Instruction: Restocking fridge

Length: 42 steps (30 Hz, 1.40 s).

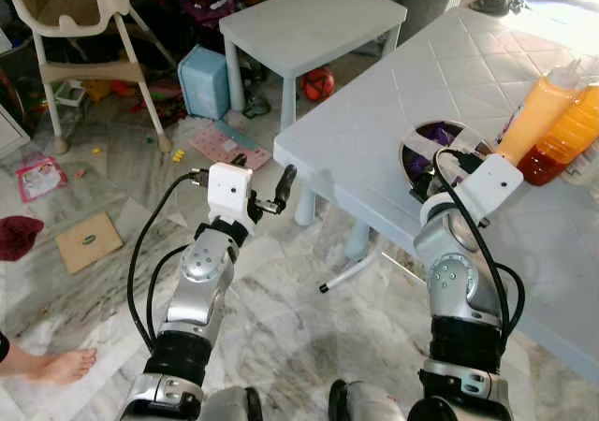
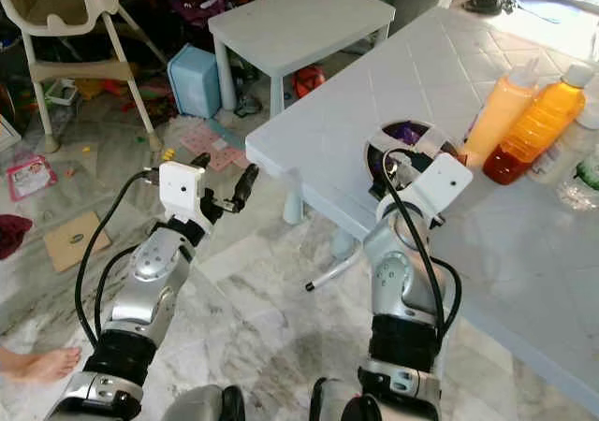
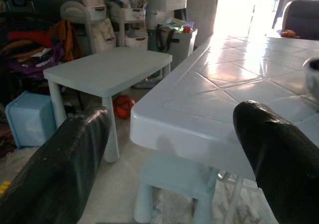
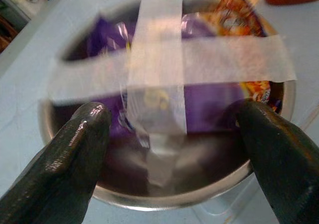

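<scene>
I expect the snack packets point(image 1: 439, 135) to stay inside the steel bowl, even tilted, when I carry the bowl by its rim, because white tape point(image 1: 423, 145) runs across the bowl's top.
A steel bowl point(image 4: 169, 200) with purple and orange snack packets stands near the front of the pale table point(image 1: 374, 84). White tape crosses its top. My right gripper point(image 4: 172, 129) hangs open just over the bowl point(image 1: 423, 142), one finger near each side of the rim and nothing between them. My left gripper point(image 1: 265, 175) is open in the air off the table's near corner, above the floor, with its fingers point(image 3: 60, 169) pointing toward the table edge. An orange squeeze bottle point(image 1: 541, 110) and an orange juice bottle point(image 1: 566, 138) stand on the table to the right of the bowl.
A small pale side table point(image 1: 314, 19) stands beyond the big one, with a red ball point(image 1: 318, 84) under it. A blue box point(image 1: 204, 79), a high chair point(image 1: 70, 19), cardboard point(image 1: 87, 241) and toys litter the marble floor. A person's bare foot point(image 1: 51, 365) is at lower left.
</scene>
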Tool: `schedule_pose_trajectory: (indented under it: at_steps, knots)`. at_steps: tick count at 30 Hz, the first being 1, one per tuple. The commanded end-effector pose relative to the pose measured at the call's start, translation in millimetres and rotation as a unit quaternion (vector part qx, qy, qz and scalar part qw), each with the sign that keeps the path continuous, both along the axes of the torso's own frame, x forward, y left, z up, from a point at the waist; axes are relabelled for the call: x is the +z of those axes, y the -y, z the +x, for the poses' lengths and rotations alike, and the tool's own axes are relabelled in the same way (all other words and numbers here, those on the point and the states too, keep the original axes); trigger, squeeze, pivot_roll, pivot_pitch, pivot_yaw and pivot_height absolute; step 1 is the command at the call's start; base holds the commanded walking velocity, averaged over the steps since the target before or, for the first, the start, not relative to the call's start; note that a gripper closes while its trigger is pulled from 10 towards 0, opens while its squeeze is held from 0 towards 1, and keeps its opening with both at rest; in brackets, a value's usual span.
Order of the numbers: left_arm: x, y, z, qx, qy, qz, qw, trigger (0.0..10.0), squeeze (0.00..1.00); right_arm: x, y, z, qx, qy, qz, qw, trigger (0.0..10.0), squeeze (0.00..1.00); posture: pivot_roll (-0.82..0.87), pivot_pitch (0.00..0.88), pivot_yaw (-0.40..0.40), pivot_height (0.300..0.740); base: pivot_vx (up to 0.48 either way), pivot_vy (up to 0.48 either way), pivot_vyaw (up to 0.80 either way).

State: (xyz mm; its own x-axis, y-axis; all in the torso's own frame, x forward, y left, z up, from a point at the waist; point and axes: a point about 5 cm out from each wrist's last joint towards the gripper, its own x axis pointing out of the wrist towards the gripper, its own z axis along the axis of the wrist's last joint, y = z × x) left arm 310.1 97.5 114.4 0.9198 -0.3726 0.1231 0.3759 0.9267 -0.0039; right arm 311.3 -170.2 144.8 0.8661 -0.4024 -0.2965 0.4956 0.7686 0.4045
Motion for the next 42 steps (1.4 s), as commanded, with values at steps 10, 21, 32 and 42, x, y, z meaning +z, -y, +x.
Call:
schedule_pose_trajectory:
  at_steps: [10, 21, 32, 42]
  knots:
    - [0.7, 3.2, -1.9, -0.007, 0.000, -0.001, 1.000, 10.0, 0.00, 17.6, 4.0, -5.0, 0.001, 0.028, -0.042, 0.999, 10.0, 0.00, -0.07, 0.091, 0.018, 0.740, 0.000, 0.000, 0.00]
    - [-0.8, 4.4, -1.8, -0.009, -0.002, -0.002, 1.000, 10.0, 0.00, 8.2, 8.3, -26.6, -0.015, -0.017, -0.043, 0.999, 10.0, 0.00, -0.08, 0.087, 0.013, 0.740, 0.000, 0.000, 0.00]
    - [0.3, 5.8, -0.6, -0.011, 0.000, -0.004, 1.000, 10.0, 0.00, -23.5, 4.6, -27.2, 0.002, -0.074, 0.013, 0.997, 10.0, 0.00, -0.07, 0.076, 0.010, 0.740, 0.000, 0.000, 0.00]
    - [1.2, 5.4, -0.8, -0.012, 0.002, -0.003, 1.000, 10.0, 0.00, -37.4, 6.0, -19.6, -0.003, -0.089, 0.060, 0.994, 0.0, 0.00, -0.07, 0.077, 0.015, 0.740, 0.000, 0.000, 0.00]
